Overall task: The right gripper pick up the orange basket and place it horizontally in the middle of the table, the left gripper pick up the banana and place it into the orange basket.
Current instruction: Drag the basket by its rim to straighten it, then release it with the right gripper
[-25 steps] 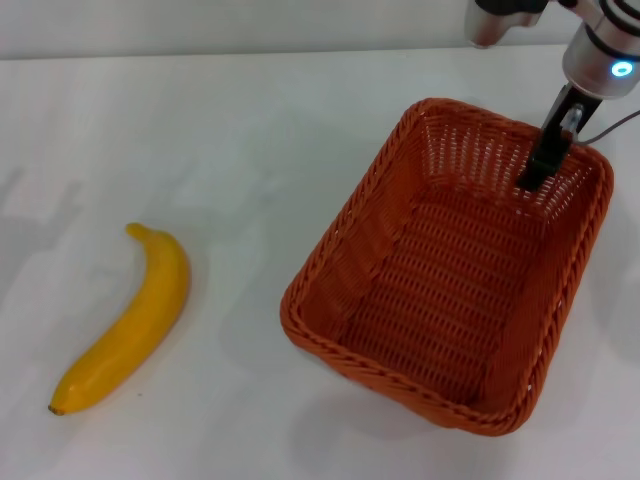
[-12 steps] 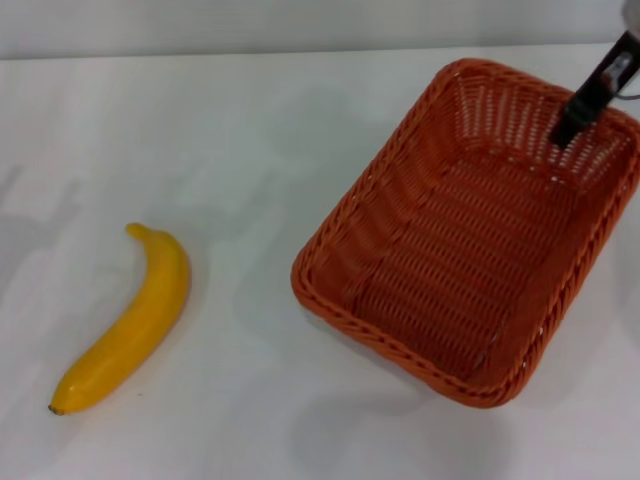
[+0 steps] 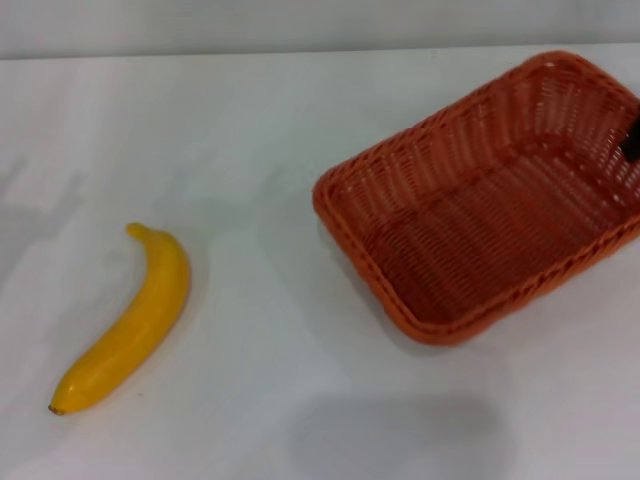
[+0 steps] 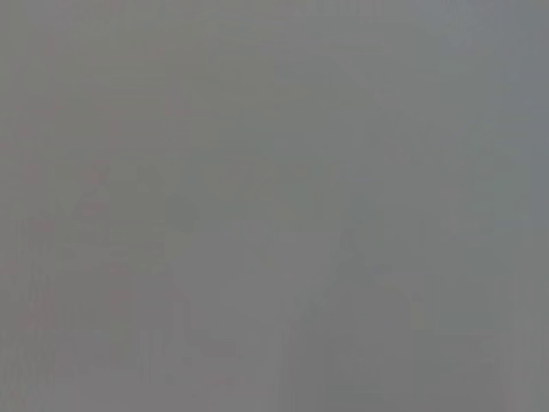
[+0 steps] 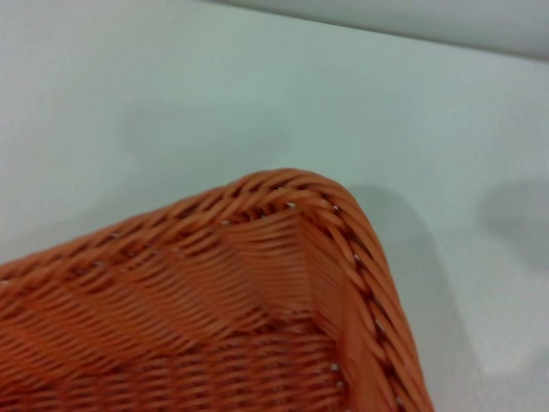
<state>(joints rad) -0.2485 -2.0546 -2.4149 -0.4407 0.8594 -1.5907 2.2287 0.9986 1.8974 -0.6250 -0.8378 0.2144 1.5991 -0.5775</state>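
Observation:
The orange basket is at a slant with its gripped end [image 3: 595, 92] toward the table's far edge, so my right gripper should turn that end toward me [image 3: 612, 195] and put it down horizontally.
The orange basket [image 3: 400, 190] hangs tilted over the right side of the white table [image 3: 250, 120], its long side running from the middle toward the far right. Only a black sliver of my right gripper [image 3: 633, 140] shows at the picture's right edge, at the basket's far end wall, gripping it. The right wrist view shows one braided corner of the basket [image 5: 283, 184] close up above the tabletop. The yellow banana [image 3: 135, 320] lies on the table at the left, brown tip toward me. My left gripper is out of view; its wrist view is plain grey.
The basket's shadow [image 3: 400, 440] falls on the table to the left of the basket. A grey wall edge [image 3: 300, 25] runs along the table's far side.
The basket has swung up and to the right, turning from lengthwise toward crosswise. The right arm with its blue ring has slid out past the right edge. The banana has not moved.

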